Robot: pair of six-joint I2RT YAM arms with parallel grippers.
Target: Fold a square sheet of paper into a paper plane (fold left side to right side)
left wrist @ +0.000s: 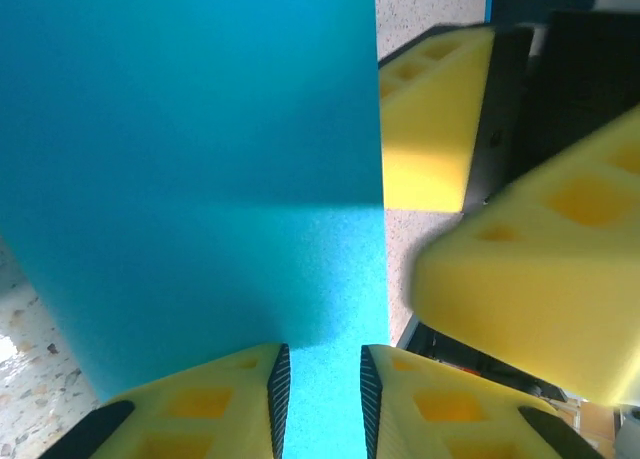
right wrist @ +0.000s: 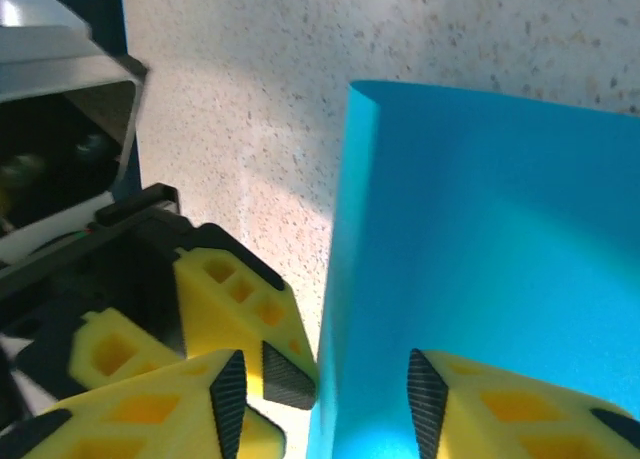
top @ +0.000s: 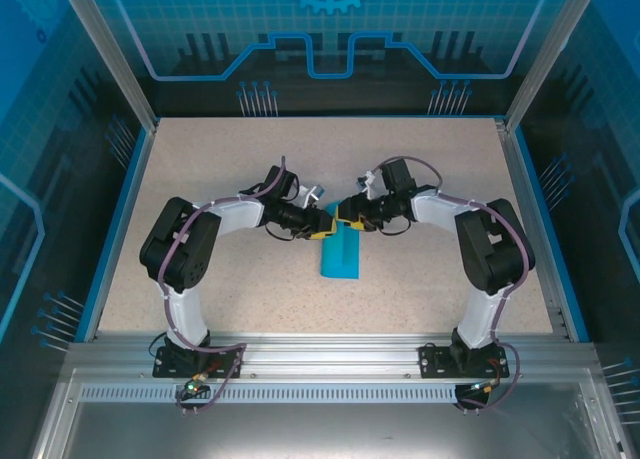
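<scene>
Next, I back my left gripper off and straddle the folded edge nearer mid-length [top: 324, 247]: the sheet curls in a soft, rounded fold [right wrist: 346, 269], my grippers crowding its far end.
The square sheet of paper [top: 338, 258] is bright cyan-blue and lies mid-table, doubled over into a narrow strip. Both grippers meet at its far end. In the left wrist view the sheet [left wrist: 200, 179] shows one smooth surface, partly in shadow. My left gripper [left wrist: 323, 399] [top: 326, 225] stands over the sheet with a narrow gap between its jaws. The right wrist view has the sheet [right wrist: 480, 229] curling over in a soft, rounded fold on its left. That fold runs between the wide-apart jaws of my right gripper [right wrist: 327, 399] [top: 348, 219], which is open.
The speckled beige tabletop [top: 220, 289] has free room on all sides of the sheet. Blue rails edge the table, and an aluminium frame [top: 320, 354] runs along the near side. The two grippers' yellow fingers [left wrist: 540, 279] crowd close together.
</scene>
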